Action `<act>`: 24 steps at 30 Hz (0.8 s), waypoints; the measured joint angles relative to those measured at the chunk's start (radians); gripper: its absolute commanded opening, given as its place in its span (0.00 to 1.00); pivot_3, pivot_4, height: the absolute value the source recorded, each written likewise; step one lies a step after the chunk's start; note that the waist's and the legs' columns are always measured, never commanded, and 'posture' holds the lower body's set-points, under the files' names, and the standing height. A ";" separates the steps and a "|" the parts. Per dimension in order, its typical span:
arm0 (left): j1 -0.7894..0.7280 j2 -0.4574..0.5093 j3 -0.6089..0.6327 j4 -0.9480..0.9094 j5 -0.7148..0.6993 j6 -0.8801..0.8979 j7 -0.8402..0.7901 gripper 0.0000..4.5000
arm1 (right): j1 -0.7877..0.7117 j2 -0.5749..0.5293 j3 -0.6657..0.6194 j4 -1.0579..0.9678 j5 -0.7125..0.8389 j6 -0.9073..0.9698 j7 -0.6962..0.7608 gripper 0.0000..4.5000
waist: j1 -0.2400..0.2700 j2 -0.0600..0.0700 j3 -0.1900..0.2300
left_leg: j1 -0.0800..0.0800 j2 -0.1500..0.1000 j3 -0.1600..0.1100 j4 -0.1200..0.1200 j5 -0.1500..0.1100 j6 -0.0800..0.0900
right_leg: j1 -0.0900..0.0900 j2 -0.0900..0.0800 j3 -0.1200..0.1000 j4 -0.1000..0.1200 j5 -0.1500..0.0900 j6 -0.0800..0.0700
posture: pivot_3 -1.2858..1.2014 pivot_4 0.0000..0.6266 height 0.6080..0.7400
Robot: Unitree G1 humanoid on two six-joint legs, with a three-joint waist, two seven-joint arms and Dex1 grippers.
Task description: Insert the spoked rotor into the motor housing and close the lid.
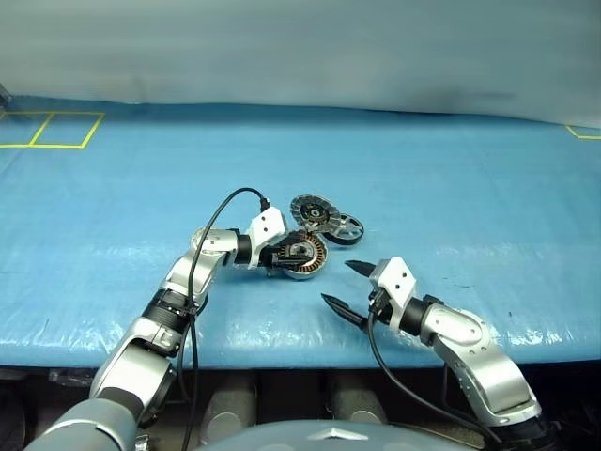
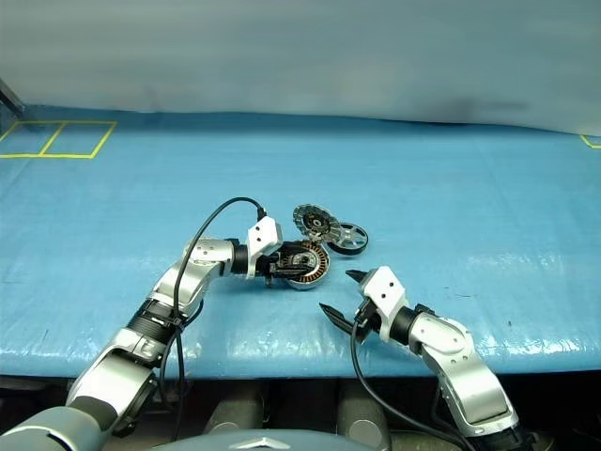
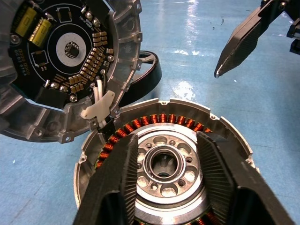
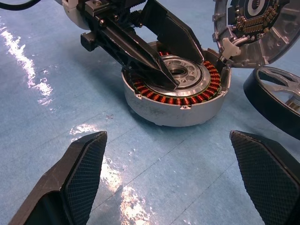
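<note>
The motor housing's centre hub (image 3: 164, 165), where the spoked rotor (image 2: 350, 239) must go, is blocked by my left gripper, so next I move back and take the spoked rotor with my right gripper.
The motor housing (image 1: 308, 256), a grey cup with copper windings, lies flat on the blue table. My left gripper (image 1: 292, 254) reaches over it from the left. In the left wrist view its fingers (image 3: 119, 183) stand apart on either side of the centre hub (image 3: 164, 164), open and holding nothing. The lid (image 1: 312, 211) leans tilted just behind the housing, showing its dark inner face (image 3: 65, 51). The spoked rotor (image 1: 346, 226) lies beside the lid on the right. My right gripper (image 1: 338, 282) hovers open nearer the table's front, pointing at the housing (image 4: 173, 96).
A blue sheet covers the table (image 1: 470, 188), with its front edge (image 1: 282, 349) close below my arms. Yellow tape marks (image 1: 52, 132) lie at the far left. A black cable (image 1: 221, 211) loops above my left forearm.
</note>
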 measured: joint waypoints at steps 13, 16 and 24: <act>0.027 -0.064 0.063 -0.027 -0.057 0.057 0.060 0.30 | -0.012 0.001 0.003 0.002 -0.017 -0.013 -0.002 1.00 | -0.001 0.000 0.000 | 0.000 0.000 0.000 0.000 0.000 0.000 | 0.000 0.000 0.000 0.000 0.000 0.000 | 0.52 0.24 1.00; 0.035 -0.065 0.062 -0.027 -0.064 0.073 0.054 0.07 | -0.012 0.001 0.003 0.002 -0.019 -0.013 -0.004 1.00 | -0.001 0.000 0.000 | 0.000 0.000 0.000 0.000 0.000 0.000 | 0.000 0.000 0.000 0.000 0.000 0.000 | 0.52 0.24 1.00; 0.041 -0.046 0.041 -0.047 -0.063 0.106 0.027 0.01 | -0.012 0.003 0.003 0.003 -0.023 -0.015 -0.012 1.00 | -0.001 0.000 0.000 | 0.000 0.000 0.000 0.000 0.000 0.000 | 0.000 0.000 0.000 0.000 0.000 0.000 | 0.52 0.24 1.00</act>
